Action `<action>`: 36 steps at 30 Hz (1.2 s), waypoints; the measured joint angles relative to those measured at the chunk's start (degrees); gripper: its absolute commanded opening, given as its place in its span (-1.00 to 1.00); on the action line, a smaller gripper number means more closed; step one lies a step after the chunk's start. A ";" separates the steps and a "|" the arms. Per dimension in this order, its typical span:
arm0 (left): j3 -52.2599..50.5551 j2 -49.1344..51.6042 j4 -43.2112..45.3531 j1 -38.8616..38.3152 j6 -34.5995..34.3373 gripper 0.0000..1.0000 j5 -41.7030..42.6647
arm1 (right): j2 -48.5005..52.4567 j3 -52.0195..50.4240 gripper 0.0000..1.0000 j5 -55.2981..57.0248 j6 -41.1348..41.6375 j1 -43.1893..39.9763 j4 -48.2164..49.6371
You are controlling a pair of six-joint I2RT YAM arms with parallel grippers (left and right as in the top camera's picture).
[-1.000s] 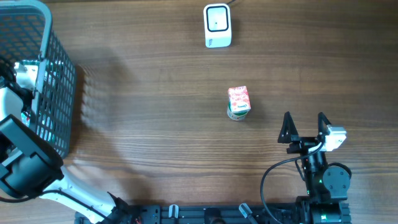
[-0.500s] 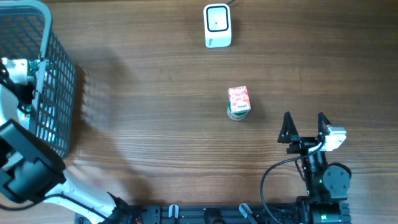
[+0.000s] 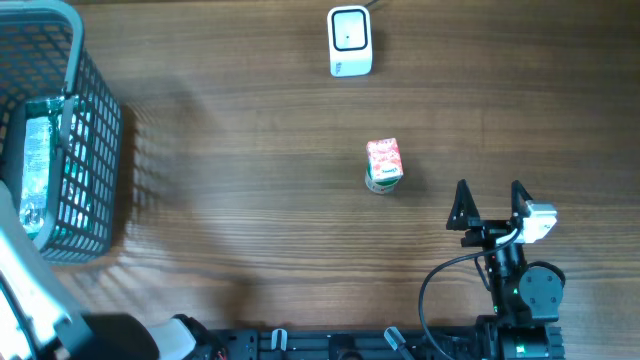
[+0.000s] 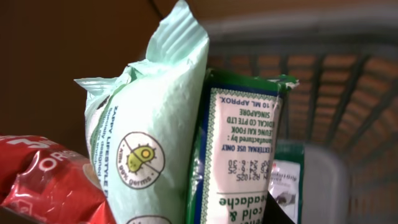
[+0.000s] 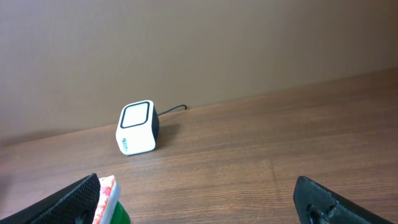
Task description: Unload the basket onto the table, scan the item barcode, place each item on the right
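Observation:
My left gripper is bunching the red packet together with the pouch and green and white pack [image 4: 198, 137]. Next, I put the pouch and the pack down beside the carton and keep only the packet.
The white barcode scanner [image 3: 349, 40] stands at the table's far edge, also seen as the scanner [image 5: 137, 127] in the right wrist view. A red and green carton [image 3: 384, 165] stands mid-table, and the carton [image 5: 107, 196] shows by my right gripper's left finger. My right gripper [image 3: 490, 200] is open and empty, just right of the carton. My left gripper [image 4: 199, 219] is out of the overhead view. A green and white pack [image 4: 242, 137] shows in the middle of its wrist view, with one dark fingertip [image 4: 281, 216] against its right edge. The other finger is hidden behind a pale green pouch [image 4: 155, 124].
A grey mesh basket [image 3: 95, 120] sits at the left edge with a teal pack [image 3: 35, 170] inside. A red packet [image 4: 43, 180] lies left of the pouch. The white left arm [image 3: 25, 290] crosses the bottom left corner.
My left gripper has left the basket's top and gone out of the overhead view. The teal pack in the basket is now uncovered. The right arm has not moved.

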 measured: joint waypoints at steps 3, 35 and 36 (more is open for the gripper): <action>0.00 -4.26 -0.04 -3.39 -2.29 -0.68 0.02 | 0.00 0.00 1.00 0.00 0.02 0.00 0.00; -15.96 21.27 -10.05 -69.77 -56.78 0.09 -3.65 | 0.00 0.00 0.99 0.00 0.02 0.00 0.00; -15.96 22.03 -9.25 -70.36 -56.87 0.37 -3.69 | 0.00 0.00 1.00 0.00 0.00 0.00 0.00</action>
